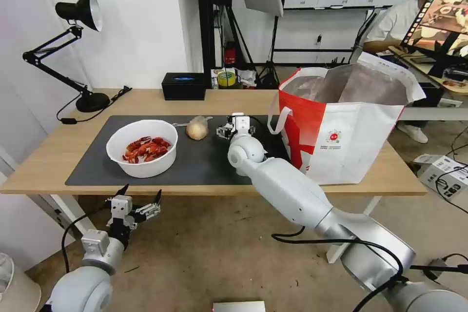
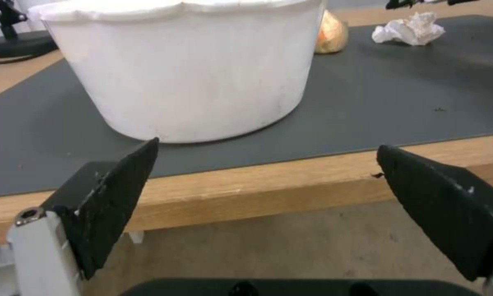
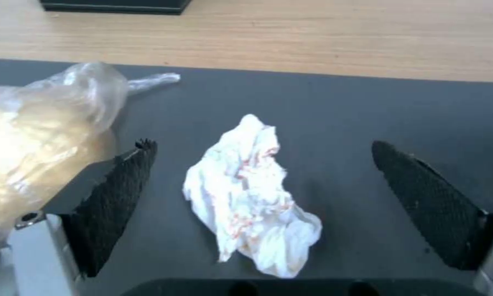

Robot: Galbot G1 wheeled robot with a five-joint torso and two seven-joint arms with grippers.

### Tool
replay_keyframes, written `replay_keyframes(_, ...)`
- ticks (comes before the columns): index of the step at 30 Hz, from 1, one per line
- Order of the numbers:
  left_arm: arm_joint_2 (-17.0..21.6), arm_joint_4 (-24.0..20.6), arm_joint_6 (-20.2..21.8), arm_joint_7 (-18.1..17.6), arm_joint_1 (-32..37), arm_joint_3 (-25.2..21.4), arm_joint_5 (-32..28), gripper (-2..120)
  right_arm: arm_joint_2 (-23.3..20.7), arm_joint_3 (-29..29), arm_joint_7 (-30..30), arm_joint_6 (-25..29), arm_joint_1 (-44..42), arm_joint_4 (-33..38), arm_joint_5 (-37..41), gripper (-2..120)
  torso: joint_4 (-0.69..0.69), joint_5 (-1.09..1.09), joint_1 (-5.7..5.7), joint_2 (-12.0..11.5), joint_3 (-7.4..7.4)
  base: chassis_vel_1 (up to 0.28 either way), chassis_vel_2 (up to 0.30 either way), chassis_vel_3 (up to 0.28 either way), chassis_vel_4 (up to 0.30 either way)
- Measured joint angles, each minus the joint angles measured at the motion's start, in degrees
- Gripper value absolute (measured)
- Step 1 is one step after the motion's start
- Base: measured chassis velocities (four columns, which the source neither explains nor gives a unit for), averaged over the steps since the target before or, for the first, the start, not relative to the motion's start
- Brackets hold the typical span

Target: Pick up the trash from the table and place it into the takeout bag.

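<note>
I expect the crumpled tissue, which shows thin, loose folds, to squash almost flat between my fingers and spread out beyond them when I lift it.
A white bowl (image 1: pixel 141 148) of red crayfish shells stands on the dark mat (image 1: pixel 204 163) at the left. Beside it lies a bagged beige bun (image 1: pixel 197 128). My right gripper (image 1: pixel 237 126) hovers open over the mat's middle, just left of the takeout bag (image 1: pixel 346 122). In its wrist view the crumpled tissue (image 3: pixel 252 193) lies between the spread fingers (image 3: pixel 114 197), with the bun bag (image 3: pixel 38 139) close beside one of them. My left gripper (image 1: pixel 142 190) hangs open just in front of the table's front edge (image 1: pixel 48 183), facing the bowl (image 2: pixel 197 70), with nothing between its fingers (image 2: pixel 114 193).
A black box (image 1: pixel 184 86) and a desk lamp (image 1: pixel 80 14) with its base and cable stand at the table's back left. A person sits by a monitor (image 1: pixel 441 14) behind the bag. A small carton (image 1: pixel 438 168) and cables lie on the floor at right.
</note>
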Motion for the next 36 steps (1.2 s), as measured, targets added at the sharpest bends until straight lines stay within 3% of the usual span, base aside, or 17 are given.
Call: replay_keyframes(36,-0.04,-1.15,-0.25,0.18,1.52,-0.93,0.43,100,-0.95,-1.39,-5.69,1.78,-0.76,-2.29,-3.13,99,0.0,0.0,0.0,0.0,0.0,0.0,0.0,0.0,0.0)
